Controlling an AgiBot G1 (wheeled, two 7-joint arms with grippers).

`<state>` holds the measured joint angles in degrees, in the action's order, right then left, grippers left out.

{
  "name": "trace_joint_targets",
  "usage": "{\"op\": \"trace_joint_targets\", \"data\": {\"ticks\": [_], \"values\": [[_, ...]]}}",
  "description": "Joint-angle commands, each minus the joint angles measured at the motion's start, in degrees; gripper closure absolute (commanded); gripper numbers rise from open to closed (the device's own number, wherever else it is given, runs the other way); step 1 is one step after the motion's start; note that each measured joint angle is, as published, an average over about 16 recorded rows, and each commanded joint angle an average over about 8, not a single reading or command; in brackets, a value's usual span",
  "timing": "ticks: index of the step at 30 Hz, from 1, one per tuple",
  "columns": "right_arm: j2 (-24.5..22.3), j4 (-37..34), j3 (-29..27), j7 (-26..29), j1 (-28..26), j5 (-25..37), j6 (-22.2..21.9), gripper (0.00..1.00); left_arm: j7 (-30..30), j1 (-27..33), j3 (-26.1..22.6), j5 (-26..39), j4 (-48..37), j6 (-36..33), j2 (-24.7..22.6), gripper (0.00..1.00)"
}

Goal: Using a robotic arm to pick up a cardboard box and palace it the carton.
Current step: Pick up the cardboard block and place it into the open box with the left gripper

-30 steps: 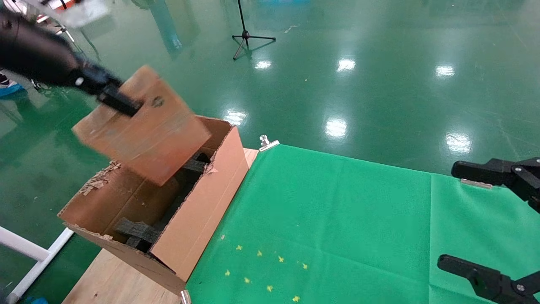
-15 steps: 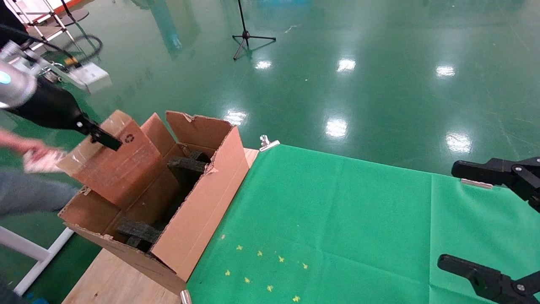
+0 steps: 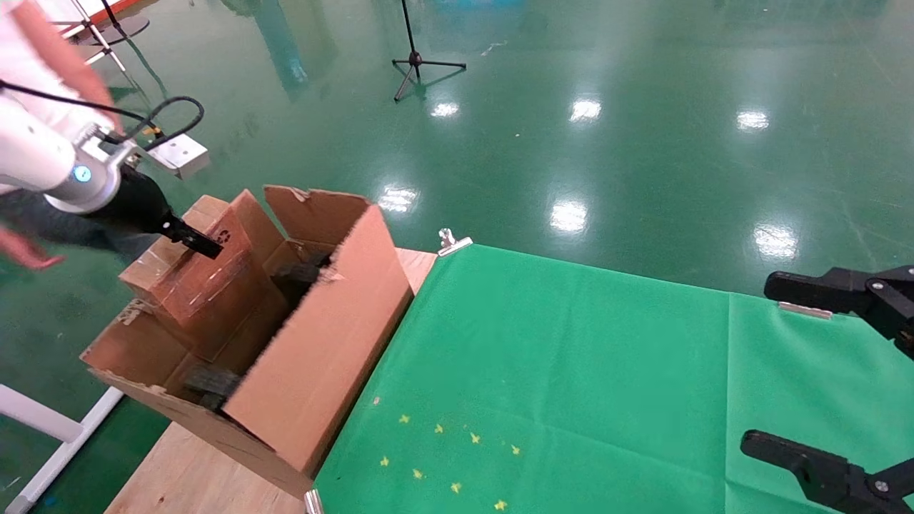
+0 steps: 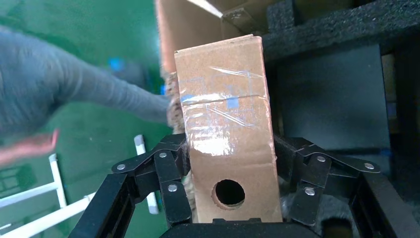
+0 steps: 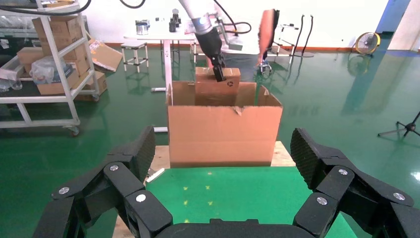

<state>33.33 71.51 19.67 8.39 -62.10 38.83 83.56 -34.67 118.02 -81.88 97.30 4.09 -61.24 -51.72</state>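
Observation:
My left gripper continues to lower the cardboard box until it rests between the foam blocks (image 3: 211, 380), because the box runs along the carton's side with its lower part inside (image 3: 229, 313).
My left robotic arm (image 3: 43, 160), white with a blue light ring, has its gripper (image 3: 203, 246) shut on the cardboard box (image 3: 193, 285). The tape-wrapped box stands tilted, its lower part inside the carton (image 3: 321, 357) at the table's left end. In the left wrist view the fingers (image 4: 173, 158) clamp both sides of the box (image 4: 225, 124), round hole facing the camera, dark foam (image 4: 337, 29) beyond. My right gripper (image 3: 775, 364) is open and empty at the far right. The right wrist view shows the carton (image 5: 223, 134) and the box (image 5: 208, 84) sticking out of it.
A person (image 3: 43, 64) stands by the carton's far left side. Green cloth (image 3: 571, 371) covers the table, held by a metal clamp (image 3: 451, 241). A tripod (image 3: 418, 61) stands on the green floor. A white frame (image 3: 43, 421) runs at lower left. Foam blocks (image 3: 207, 382) lie inside the carton.
The left gripper has carried the box from above the carton down into it. The carton has shifted and tilted toward the left. The right gripper has not moved.

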Motion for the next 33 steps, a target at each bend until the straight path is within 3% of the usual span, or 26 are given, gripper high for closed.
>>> {"op": "trace_joint_targets", "data": {"ticks": [1,26,27,28,33], "values": [[0.0,0.0,0.0,0.0,0.0,0.0,0.0,0.0,0.1,-1.3,0.3,-0.4,-0.7,1.9,-0.3,1.0],[0.0,0.0,0.0,0.0,0.0,0.0,0.0,0.0,-2.1,-17.0,5.0,-7.4,-4.6,10.7,-1.3,1.0],[0.0,0.0,0.0,0.0,0.0,0.0,0.0,0.0,-2.2,-17.5,5.2,-7.6,-4.6,11.0,-1.3,0.96],[0.0,0.0,0.0,0.0,0.0,0.0,0.0,0.0,-2.4,-17.8,5.3,-7.8,-4.7,11.2,-1.3,0.85],[0.0,0.0,0.0,0.0,0.0,0.0,0.0,0.0,-3.0,-19.1,6.1,-8.9,-4.7,12.4,-1.2,0.23]]}}
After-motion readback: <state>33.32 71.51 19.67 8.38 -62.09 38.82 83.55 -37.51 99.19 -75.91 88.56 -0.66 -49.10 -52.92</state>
